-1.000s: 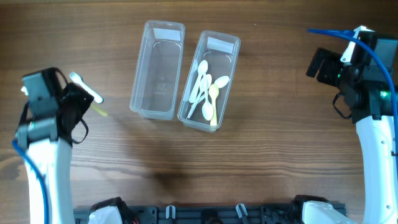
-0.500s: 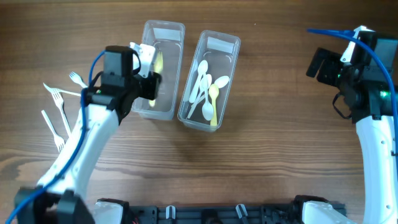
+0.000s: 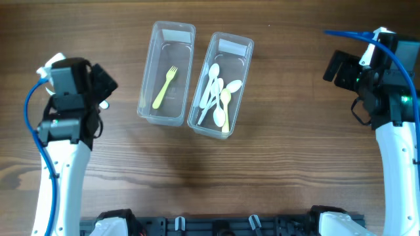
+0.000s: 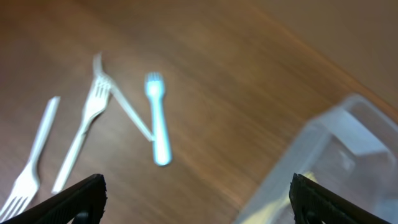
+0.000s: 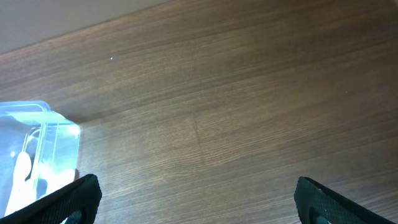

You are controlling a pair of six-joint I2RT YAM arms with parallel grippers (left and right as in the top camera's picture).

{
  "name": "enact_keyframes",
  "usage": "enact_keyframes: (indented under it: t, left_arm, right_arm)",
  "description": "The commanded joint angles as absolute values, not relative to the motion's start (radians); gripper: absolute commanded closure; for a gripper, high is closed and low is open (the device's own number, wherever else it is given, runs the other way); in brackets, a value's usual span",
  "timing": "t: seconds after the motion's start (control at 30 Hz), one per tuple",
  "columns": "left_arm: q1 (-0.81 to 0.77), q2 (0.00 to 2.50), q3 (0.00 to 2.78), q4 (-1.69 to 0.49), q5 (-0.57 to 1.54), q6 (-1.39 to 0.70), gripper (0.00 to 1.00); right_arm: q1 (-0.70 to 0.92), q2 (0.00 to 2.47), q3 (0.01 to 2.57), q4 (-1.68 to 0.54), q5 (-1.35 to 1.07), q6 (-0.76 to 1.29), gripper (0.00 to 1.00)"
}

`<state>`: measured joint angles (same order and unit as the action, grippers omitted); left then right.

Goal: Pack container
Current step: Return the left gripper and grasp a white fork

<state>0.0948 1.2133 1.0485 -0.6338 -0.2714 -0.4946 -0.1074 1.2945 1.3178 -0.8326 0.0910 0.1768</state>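
Observation:
My left gripper should keep lowering, as open wood point(image 4: 106, 162) either side of the middle white fork's handle gives both fingers room, until they straddle that handle point(image 4: 71, 153), then close.
Two clear containers stand side by side at mid-table. The left container point(image 3: 145, 88) holds a yellow fork point(image 3: 165, 87). In the right container point(image 3: 245, 75) lie several white spoons point(image 3: 214, 88) and a yellowish one. My left gripper point(image 3: 103, 83) hovers open and empty to the left of them. Below it, the left wrist view shows loose white forks point(image 4: 88, 118) and a pale fork point(image 4: 158, 121) on the wood, with my left gripper point(image 4: 199, 205) wide apart above them. My right gripper point(image 3: 335, 65) point(image 5: 199, 202) is open over bare wood at the far right.
In the left wrist view the left container's corner point(image 4: 339, 134) fills the right side. The right wrist view catches the right container's end point(image 5: 34, 146) at its left edge. Black fixtures point(image 3: 216, 226) line the table's near edge.
The left arm carried the yellow fork over the left container, opened and let it drop inside, then swung back to the left above the loose forks. The right arm has stayed still.

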Motion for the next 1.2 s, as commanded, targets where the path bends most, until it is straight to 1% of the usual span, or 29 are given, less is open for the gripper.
enact_keyframes:
  t: [0.0, 0.1, 0.13, 0.33, 0.4, 0.47, 0.6, 0.63, 0.67, 0.8, 0.9, 1.17]
  left_arm:
    - [0.218, 1.253, 1.054, -0.685, -0.312, -0.577, 0.00]
    - [0.338, 1.365, 1.053, -0.707, -0.311, -0.556, 0.00]
    - [0.354, 1.398, 1.053, -0.702, -0.311, -0.530, 0.00]
    - [0.373, 1.661, 1.053, -0.616, -0.305, -0.381, 0.02]
    - [0.373, 1.708, 1.053, -0.576, -0.304, -0.344, 0.02]
    - [0.373, 1.734, 1.053, -0.542, -0.304, -0.344, 0.00]
    - [0.386, 1.751, 1.053, -0.506, -0.304, -0.337, 0.02]
    - [0.396, 1.751, 1.053, -0.495, -0.292, -0.289, 0.07]
    - [0.400, 1.754, 1.051, -0.485, -0.279, -0.273, 0.09]
    - [0.426, 1.775, 1.051, -0.447, -0.247, -0.238, 0.08]
    - [0.437, 1.805, 1.051, -0.405, -0.148, -0.159, 0.07]
    - [0.463, 1.848, 1.051, -0.368, -0.149, -0.111, 0.10]
  right_arm:
    - [-0.106, 1.287, 1.323, -0.830, 0.109, 0.159, 0.00]
    - [-0.106, 1.287, 1.323, -0.830, 0.109, 0.160, 0.00]
    - [-0.106, 1.287, 1.323, -0.830, 0.109, 0.160, 0.00]
    - [-0.106, 1.287, 1.323, -0.830, 0.109, 0.160, 0.00]
    - [-0.106, 1.287, 1.323, -0.830, 0.109, 0.160, 0.00]
    - [-0.106, 1.288, 1.323, -0.830, 0.109, 0.159, 0.00]
    - [-0.106, 1.287, 1.323, -0.830, 0.109, 0.159, 0.00]
    - [-0.106, 1.288, 1.323, -0.830, 0.109, 0.160, 0.00]
    - [-0.106, 1.287, 1.323, -0.830, 0.109, 0.160, 0.00]
    - [-0.106, 1.287, 1.323, -0.830, 0.109, 0.159, 0.00]
    - [-0.106, 1.288, 1.323, -0.830, 0.109, 0.159, 0.00]
    - [-0.106, 1.288, 1.323, -0.830, 0.109, 0.160, 0.00]
